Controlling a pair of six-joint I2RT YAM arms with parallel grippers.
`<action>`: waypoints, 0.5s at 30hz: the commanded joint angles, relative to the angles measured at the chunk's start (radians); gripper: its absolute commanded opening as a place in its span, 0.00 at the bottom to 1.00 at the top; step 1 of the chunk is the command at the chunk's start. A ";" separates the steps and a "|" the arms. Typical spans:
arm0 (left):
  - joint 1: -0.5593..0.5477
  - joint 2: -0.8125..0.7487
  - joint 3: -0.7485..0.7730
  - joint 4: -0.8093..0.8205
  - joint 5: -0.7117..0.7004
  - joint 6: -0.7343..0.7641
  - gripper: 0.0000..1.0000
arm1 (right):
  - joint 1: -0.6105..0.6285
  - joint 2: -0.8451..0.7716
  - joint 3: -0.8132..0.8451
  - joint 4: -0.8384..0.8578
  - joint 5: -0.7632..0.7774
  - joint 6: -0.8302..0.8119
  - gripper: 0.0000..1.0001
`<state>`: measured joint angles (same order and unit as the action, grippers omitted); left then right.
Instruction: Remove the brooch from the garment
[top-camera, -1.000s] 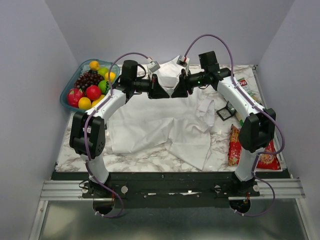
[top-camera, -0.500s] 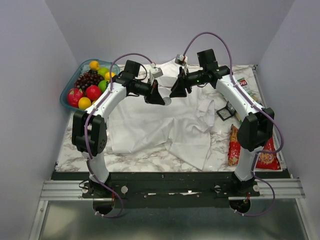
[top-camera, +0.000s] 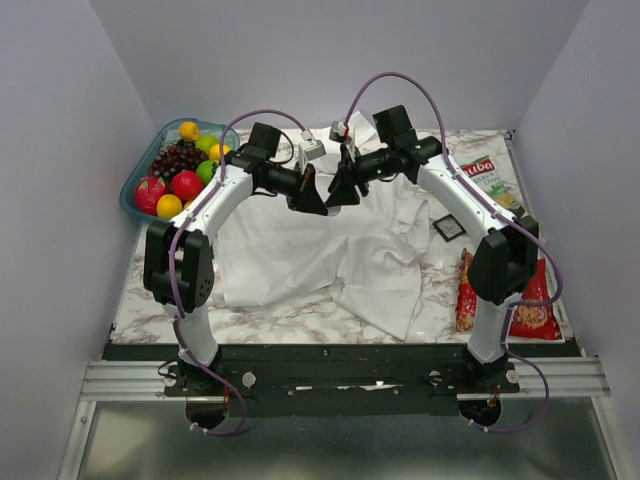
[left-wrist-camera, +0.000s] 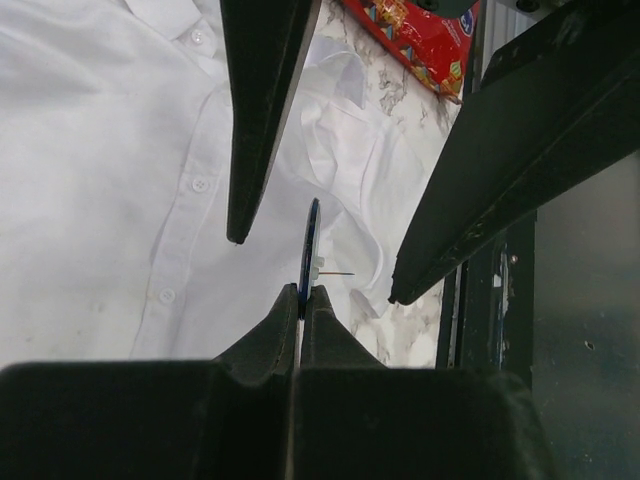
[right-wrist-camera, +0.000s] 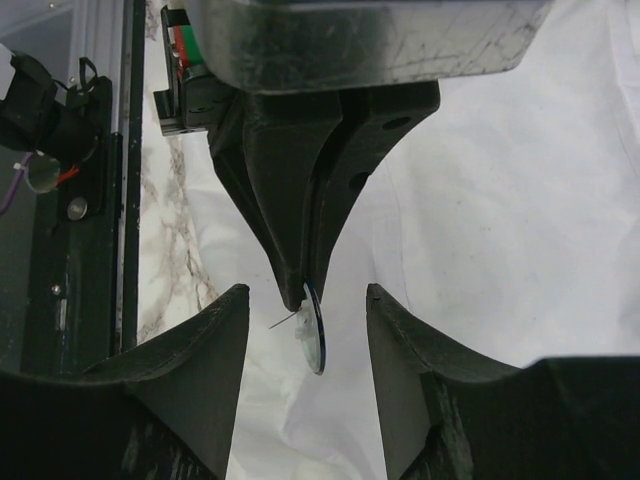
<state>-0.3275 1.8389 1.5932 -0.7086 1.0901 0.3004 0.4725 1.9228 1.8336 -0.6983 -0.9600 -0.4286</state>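
I should squeeze the brooch's pin (right-wrist-camera: 283, 320) against the brooch's disc (right-wrist-camera: 316, 346) with my right gripper, because the pin sticks out from the brooch's back while my left gripper holds the brooch's rim.
The garment (top-camera: 290, 250) is a white wrinkled shirt spread over the marble table, and it fills the background under both wrist cameras (left-wrist-camera: 120, 150) (right-wrist-camera: 520, 200). The brooch (left-wrist-camera: 312, 245) is a thin dark-blue disc seen edge-on, with its pin sticking out sideways. It hangs in the air above the cloth, apart from it. My left gripper (left-wrist-camera: 300, 296) is shut on the brooch's rim. My right gripper (right-wrist-camera: 306, 298) stands open with one finger on each side of the brooch (right-wrist-camera: 316, 338), touching neither it nor the left fingers (right-wrist-camera: 300, 200). In the top view the two grippers (top-camera: 312, 196) (top-camera: 342, 188) meet tip to tip over the shirt's chest.
A blue tray (top-camera: 133, 200) of fruit sits at the back left. Red snack bags (top-camera: 468, 290) (top-camera: 537, 312) lie along the right edge, with a small black square frame (top-camera: 450, 228) and a snack packet (top-camera: 482, 172) behind them. The table's front rail (top-camera: 340, 350) is near the shirt hem.
The left gripper has drawn the brooch away from the collar area and holds it up. The right gripper has swung left and now straddles the brooch with its jaws wider.
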 joint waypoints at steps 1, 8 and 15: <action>0.013 -0.018 0.010 0.001 0.062 -0.020 0.00 | 0.015 0.015 0.012 -0.038 0.059 -0.055 0.58; 0.024 -0.013 0.008 0.018 0.088 -0.044 0.00 | 0.031 0.008 -0.005 -0.043 0.093 -0.073 0.56; 0.024 -0.009 0.008 0.023 0.088 -0.047 0.00 | 0.037 0.016 0.000 -0.035 0.112 -0.056 0.55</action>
<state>-0.3050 1.8389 1.5932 -0.6971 1.1393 0.2611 0.4992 1.9232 1.8332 -0.7200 -0.8764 -0.4831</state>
